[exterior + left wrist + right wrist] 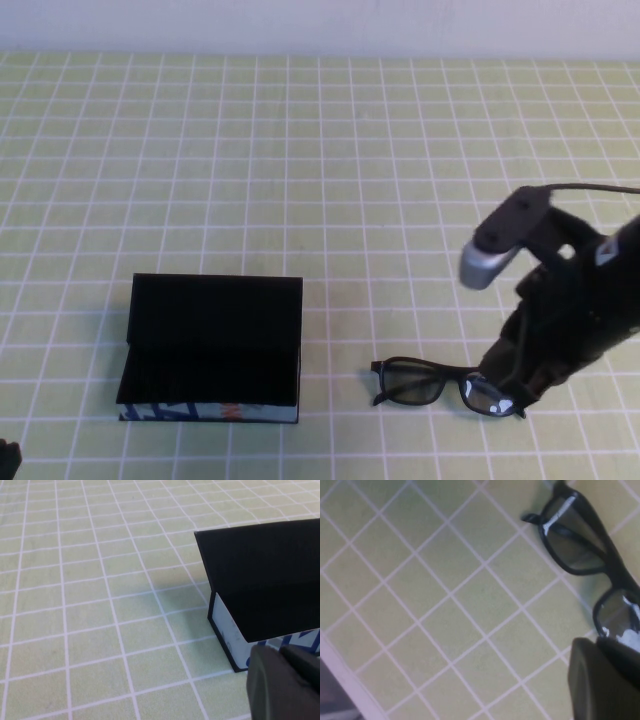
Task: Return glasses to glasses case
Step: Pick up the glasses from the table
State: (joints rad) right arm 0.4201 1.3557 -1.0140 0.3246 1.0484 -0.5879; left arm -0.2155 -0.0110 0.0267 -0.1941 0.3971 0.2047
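I should keep moving my right gripper toward the bridge [616, 574] and close it there, because the bridge of the black glasses [454, 372] is open above and clear of the glasses case.
The glasses case [210, 345] stands open on the checked cloth at the near left, its lid raised and its printed side toward me. It shows close up in the left wrist view too [265, 585]. The black glasses [430, 383] lie folded on the cloth to the right of the case. My right gripper [505, 385] is still in the air above their right lens, fingers shut, and it does not hold them. From the right wrist the glasses [575, 545] reach up to the right gripper's tips [607, 680]. My left gripper [285, 680] hovers shut beside the case's near left corner.
A pale green cloth with a white grid [300, 180] covers the table. Its far edge meets a light wall at the back. Only a tip of the left arm [6, 460] shows at the near left corner of the high view.
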